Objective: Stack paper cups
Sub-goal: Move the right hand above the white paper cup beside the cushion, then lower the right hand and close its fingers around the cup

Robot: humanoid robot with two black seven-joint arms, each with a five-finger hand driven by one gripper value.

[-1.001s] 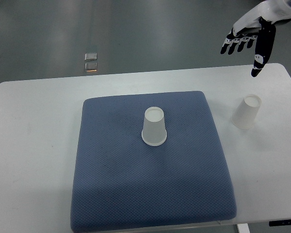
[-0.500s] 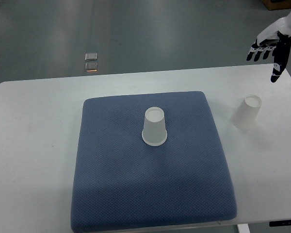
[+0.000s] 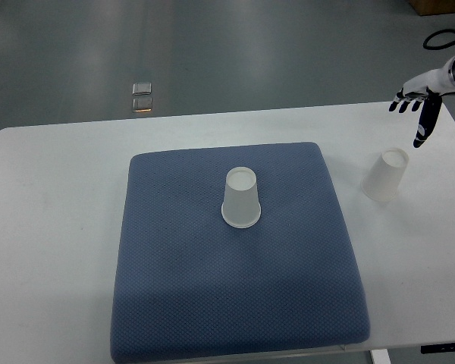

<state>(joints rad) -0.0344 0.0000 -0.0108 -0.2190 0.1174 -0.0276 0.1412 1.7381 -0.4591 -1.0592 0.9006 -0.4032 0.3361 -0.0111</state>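
Note:
The cup (image 3: 385, 176) should nest down and cover up the other cup when I lower it over the blue mat, because both cups taper to narrow tops (image 3: 241, 177).
Two white paper cups stand upside down. One cup (image 3: 240, 198) sits in the middle of the blue mat (image 3: 235, 303). The other cup (image 3: 385, 174) stands on the white table, right of the mat. My right hand (image 3: 418, 107) hovers above the table's far right edge, up and to the right of that second cup, apart from it. Its fingers are spread and hold nothing. The left arm does not show.
The white table (image 3: 53, 227) carries the mat in its centre. Two small square fittings (image 3: 142, 96) lie on the grey floor beyond the table's far edge.
My right hand has moved to the right and down, now smaller in the picture near the right edge. Both cups stay where they were.

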